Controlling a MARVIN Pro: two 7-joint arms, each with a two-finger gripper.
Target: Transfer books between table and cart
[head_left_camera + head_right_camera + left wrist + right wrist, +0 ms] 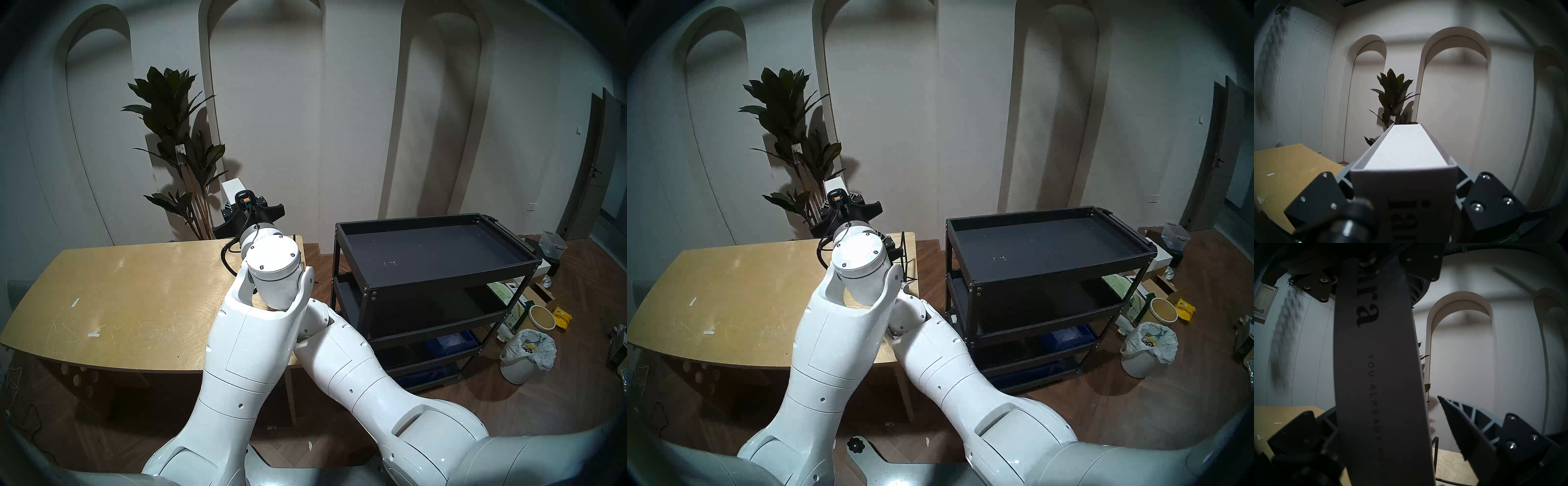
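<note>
The book's spine [1379,376] is wide and straight. The book will stay closed and stand upright when I lower it into the black cart.
My left gripper [239,202] is shut on the white-grey book [233,188] and holds it upright in the air above the far right corner of the plywood table [135,288]. In the left wrist view the book [1407,147] sits between the fingers [1344,174], its lettered spine facing the camera. In the right wrist view the book's spine [1379,361] runs top to bottom. My right gripper [1390,412] is open around the book's lower part, and its right finger [1466,429] stands clear of the book. The black cart [454,275] stands to the right of the table.
A black wire stand [903,251] sits on the table's far right corner, below the book. A tall potted plant [176,135] stands behind the table against the wall. A bagged white bin [526,353] and boxes lie on the floor right of the cart.
</note>
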